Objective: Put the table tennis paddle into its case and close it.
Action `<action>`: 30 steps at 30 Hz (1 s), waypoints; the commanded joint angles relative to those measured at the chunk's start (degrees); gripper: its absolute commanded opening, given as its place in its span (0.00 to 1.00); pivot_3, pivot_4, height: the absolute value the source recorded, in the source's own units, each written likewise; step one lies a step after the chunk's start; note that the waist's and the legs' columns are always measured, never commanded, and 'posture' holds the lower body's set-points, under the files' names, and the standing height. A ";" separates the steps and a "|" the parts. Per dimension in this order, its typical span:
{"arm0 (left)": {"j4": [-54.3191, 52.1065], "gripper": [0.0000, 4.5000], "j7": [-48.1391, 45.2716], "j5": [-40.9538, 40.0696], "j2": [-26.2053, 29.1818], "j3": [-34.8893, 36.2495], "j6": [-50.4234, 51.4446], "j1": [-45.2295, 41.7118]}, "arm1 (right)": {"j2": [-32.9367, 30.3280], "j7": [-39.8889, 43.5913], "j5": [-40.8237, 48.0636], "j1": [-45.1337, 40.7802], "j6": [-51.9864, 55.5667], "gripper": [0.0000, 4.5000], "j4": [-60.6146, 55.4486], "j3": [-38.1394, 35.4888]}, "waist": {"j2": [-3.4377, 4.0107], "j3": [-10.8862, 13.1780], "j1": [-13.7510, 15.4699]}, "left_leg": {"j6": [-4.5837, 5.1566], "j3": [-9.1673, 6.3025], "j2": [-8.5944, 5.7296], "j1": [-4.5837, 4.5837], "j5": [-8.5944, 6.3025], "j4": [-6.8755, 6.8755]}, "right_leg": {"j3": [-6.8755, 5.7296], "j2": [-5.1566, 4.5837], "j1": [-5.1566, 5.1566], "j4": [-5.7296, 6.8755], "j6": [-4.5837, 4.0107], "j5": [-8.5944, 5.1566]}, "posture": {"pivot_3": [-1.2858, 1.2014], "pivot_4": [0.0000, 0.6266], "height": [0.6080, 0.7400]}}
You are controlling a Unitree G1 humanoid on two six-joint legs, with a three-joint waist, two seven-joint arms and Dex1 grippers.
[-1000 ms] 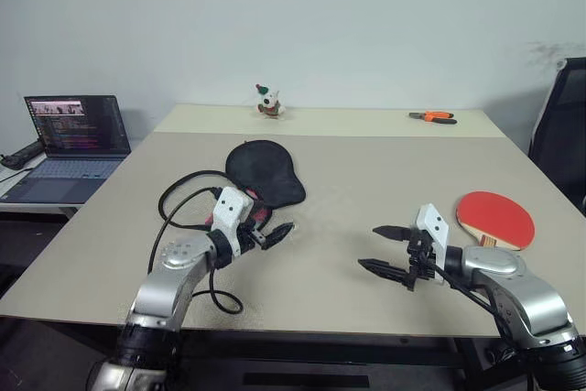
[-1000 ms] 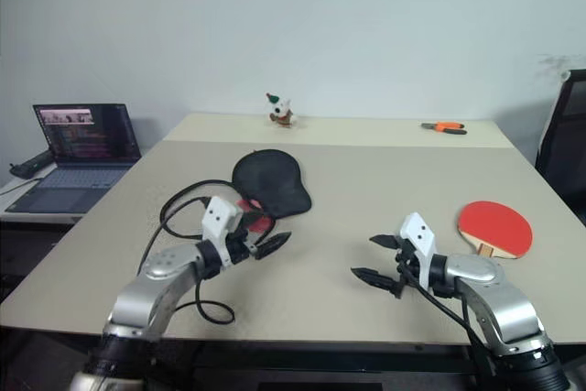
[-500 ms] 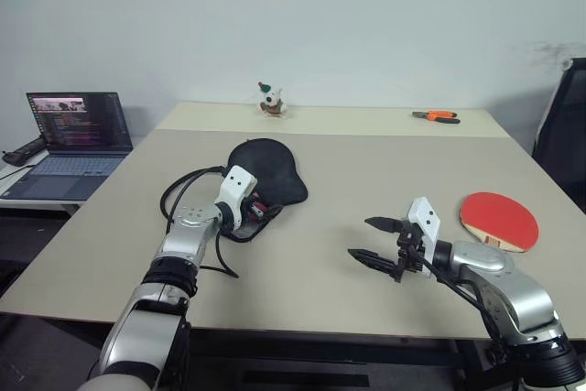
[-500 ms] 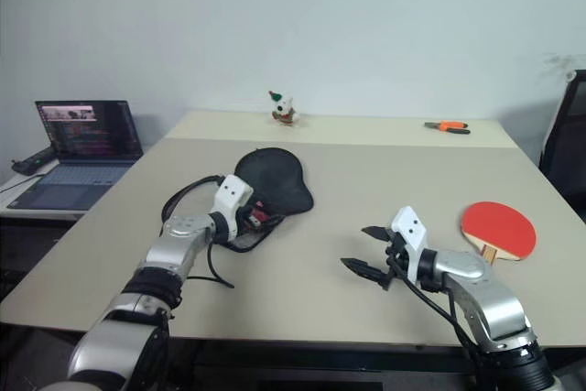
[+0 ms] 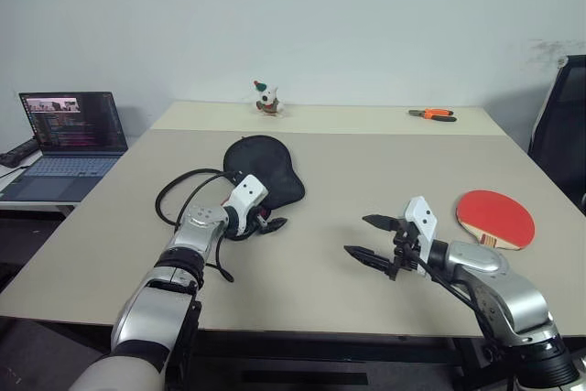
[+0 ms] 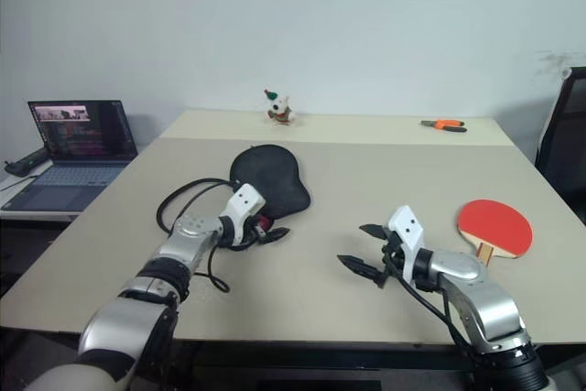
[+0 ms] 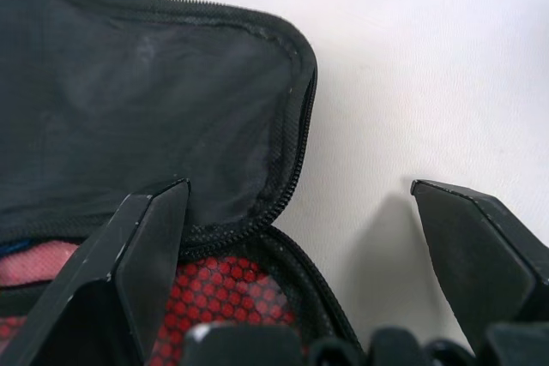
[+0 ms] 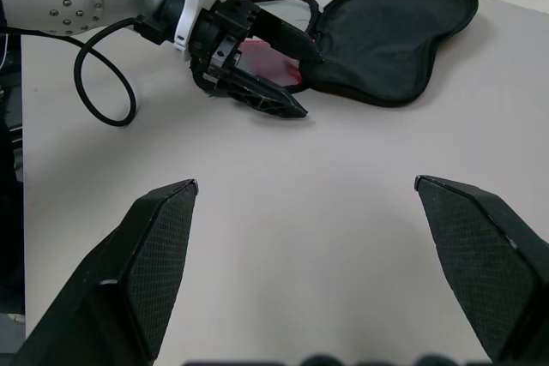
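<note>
The red mesh (image 7: 227,289) is tucked in under the black side. I expect the whole case (image 5: 264,171) to slide and turn with it when I pull on the zipper edge.
The case (image 5: 265,167) lies black side up left of the table's middle, its narrow end towards me and unzipped, with red mesh (image 7: 223,293) showing inside. My left gripper (image 5: 267,218) is open at that narrow end; one finger (image 7: 146,237) is over the case's open edge, the other (image 7: 480,246) over bare table. The table tennis paddle (image 5: 495,217) lies red face up at the right, its wooden handle towards me. My right gripper (image 5: 371,237) hovers open and empty between the case and the paddle, pointing left.
The black rim of the case's open half (image 5: 183,199) loops on the table (image 5: 366,171) beside my left arm. At the far edge stand a small toy figure (image 5: 266,98) and orange pliers (image 5: 432,116). A laptop (image 5: 69,125) sits on a side desk to the left, and a black chair (image 5: 560,125) stands at the right.
My left gripper has moved forward and lower to the case's narrow open end, rolling its wrist. The right gripper has hardly moved.
</note>
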 commanded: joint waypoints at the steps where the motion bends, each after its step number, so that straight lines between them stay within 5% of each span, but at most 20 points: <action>1: 0.99 1.00 -0.55 1.21 1.11 0.14 -2.05 -2.06 | 0.17 -0.31 0.05 -0.73 -1.66 0.99 -1.25 -0.26 | 0.00 0.00 -0.16 | 0.00 0.00 0.00 0.00 0.00 0.00 | 0.00 0.00 0.00 0.00 -0.01 0.00 | 0.52 0.24 1.00; 10: 2.58 1.00 -0.25 3.67 0.16 -0.25 -4.01 -1.87 | 0.17 -0.93 0.17 -0.31 -1.46 0.99 -1.69 -0.43 | 0.00 0.00 -0.51 | 0.00 -0.01 0.00 0.00 0.00 0.02 | 0.00 0.00 0.00 0.02 -0.02 0.01 | 0.52 0.24 1.00; 13: 3.00 0.87 -0.36 4.08 -0.40 -0.50 -4.19 -1.80 | 0.41 -1.40 0.59 -0.53 -1.05 1.00 -1.66 -0.87 | 0.00 0.00 -0.50 | 0.00 -0.01 0.00 0.00 0.00 0.04 | -0.01 0.00 0.01 0.04 -0.02 0.01 | 0.52 0.24 1.00; 24: 4.68 0.01 0.48 6.06 -0.05 -0.80 -4.62 -2.66 | 0.28 -2.16 1.51 -0.84 -0.24 1.00 -1.57 -1.89 | 0.00 0.00 -0.61 | 0.00 -0.01 -0.01 0.00 0.00 0.09 | 0.00 0.00 0.03 0.06 -0.04 0.03 | 0.52 0.24 1.00; 30: 4.14 0.01 -1.49 5.47 -0.59 -0.54 -5.25 -2.47 | -0.09 -2.10 1.67 -1.29 -0.23 1.00 -1.01 -2.82 | 0.00 -0.01 -0.65 | 0.00 -0.01 0.00 0.01 0.00 0.10 | 0.00 0.01 0.02 0.09 -0.04 0.03 | 0.52 0.24 1.00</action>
